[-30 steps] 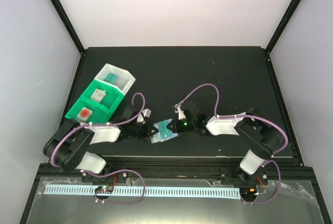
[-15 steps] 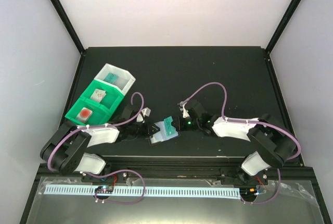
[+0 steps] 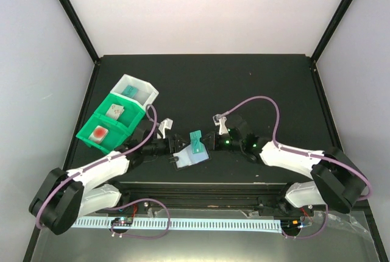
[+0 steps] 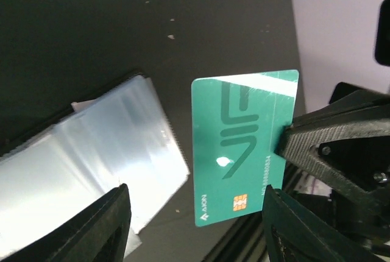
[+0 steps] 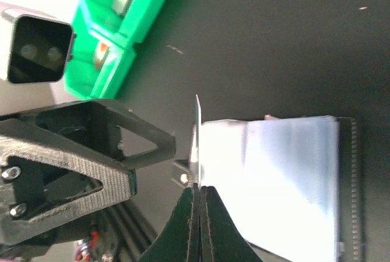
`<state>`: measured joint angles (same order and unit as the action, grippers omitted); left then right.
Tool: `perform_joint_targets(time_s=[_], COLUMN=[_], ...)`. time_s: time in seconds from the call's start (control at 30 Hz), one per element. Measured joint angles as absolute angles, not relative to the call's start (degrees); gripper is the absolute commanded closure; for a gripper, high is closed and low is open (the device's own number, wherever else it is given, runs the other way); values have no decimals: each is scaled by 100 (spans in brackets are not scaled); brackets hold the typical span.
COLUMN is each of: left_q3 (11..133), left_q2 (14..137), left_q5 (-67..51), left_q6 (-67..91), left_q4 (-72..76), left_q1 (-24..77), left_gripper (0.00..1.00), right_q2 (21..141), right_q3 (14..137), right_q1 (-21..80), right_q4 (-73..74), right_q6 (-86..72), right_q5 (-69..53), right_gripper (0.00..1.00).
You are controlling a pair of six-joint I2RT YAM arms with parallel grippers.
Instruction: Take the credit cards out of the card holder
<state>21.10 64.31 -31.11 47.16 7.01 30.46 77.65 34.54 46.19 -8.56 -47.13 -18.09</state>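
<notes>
The bins [image 3: 122,111] are on my left gripper's side and my right gripper is holding the teal card, so next my left gripper grabs the card's free edge [image 3: 192,142].
The card holder [image 3: 184,160] lies on the black table with its pale blue-grey plastic pockets [image 4: 91,164] facing up. A teal credit card [image 4: 244,146] with white marks and a gold chip hangs above the holder's back edge, apart from it. My right gripper [image 5: 197,190] is shut on that card's edge, and the card [image 5: 197,143] shows edge-on in the right wrist view. My left gripper [image 4: 195,231] stands open over the holder's near corner, with nothing between its fingers. In the top view the card [image 3: 197,142] sits between the left gripper [image 3: 177,151] and the right gripper [image 3: 209,143].
A green bin [image 3: 106,125] joined to a white bin [image 3: 137,91] stands at the back left, with cards lying in its compartments. The green bin [image 5: 119,27] also shows behind the left gripper. The table's front edge runs just below the holder.
My left gripper has opened and let go of the card holder. My right gripper, still shut, has drawn the teal card clear of the holder, and both arms' elbows have swung outward and to the front.
</notes>
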Motion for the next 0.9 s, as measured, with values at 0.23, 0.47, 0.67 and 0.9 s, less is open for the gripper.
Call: perform_joint_targets(time_s=[0.23,0.47,0.67,0.9], left_q3=[1651,1321,1214,1188], left_q2=[5865,5653,5559,5422], left_q5=[-3548,-3833,-3940,-4145], left_q6=[5301,5808,6147,6233], left_q4=[1463,2388,2908,3297], left_q1=[3046,3046,3046,3048], left_gripper=[41,67,93,99], right_q2=[7428,7365,7306,7225], right_q3=[3028,2738,2685,2652], right_q1=[4619,4619,4619,4578], right_q4=[-1732,-2650,-3055,-2969], right_q6=[-5271,-5843,-6051,-5771], right_q5=[-2359,-2751,-2912,-3020], right_gripper=[99,99,94,75])
